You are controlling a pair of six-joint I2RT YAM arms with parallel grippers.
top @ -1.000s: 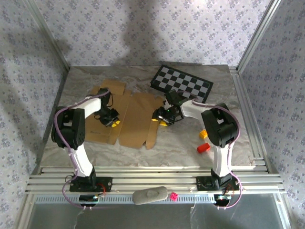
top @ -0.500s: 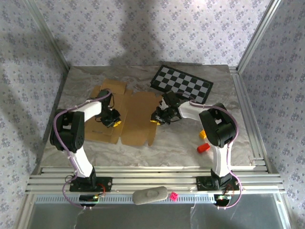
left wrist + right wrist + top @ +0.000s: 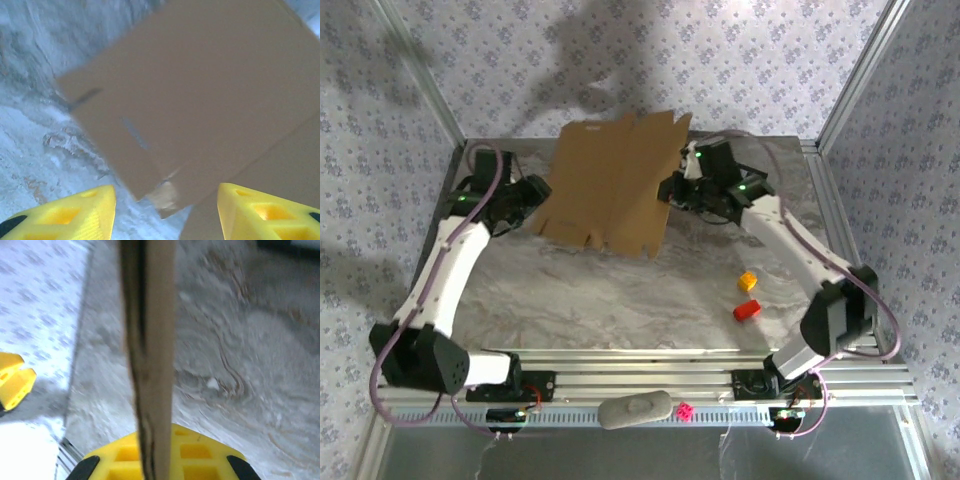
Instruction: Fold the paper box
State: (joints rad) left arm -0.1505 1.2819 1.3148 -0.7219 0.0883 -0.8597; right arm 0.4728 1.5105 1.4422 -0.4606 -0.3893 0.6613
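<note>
My right gripper has the box's held edge [image 3: 660, 214], and the paper box's slotted end [image 3: 590, 127] faces the back wall. The gripper should swing this edge toward the near rails to turn the box crosswise before folding.
The paper box [image 3: 615, 185] is a flat brown cardboard sheet with flaps, raised off the marble table [image 3: 620, 290] and tilted toward the back wall. My right gripper [image 3: 672, 190] is shut on its right edge. In the right wrist view the sheet [image 3: 150, 340] runs edge-on out of the gripper [image 3: 155, 460], against a yellow finger [image 3: 200, 455]. My left gripper [image 3: 532, 195] is open beside the sheet's left edge. In the left wrist view its yellow fingertips [image 3: 75, 215] stand wide apart below a cardboard corner [image 3: 200, 90], touching nothing.
An orange block [image 3: 747, 281] and a red block [image 3: 747, 310] lie on the table at the right. Metal rails [image 3: 640, 375] run along the near edge, with a grey object [image 3: 635, 409] and a pink die [image 3: 685, 410] below them. Patterned walls close in three sides.
The cardboard sheet has gone from lying flat to being lifted toward the back by my right gripper. My left gripper has let go and opened. Both arms have stretched backward.
</note>
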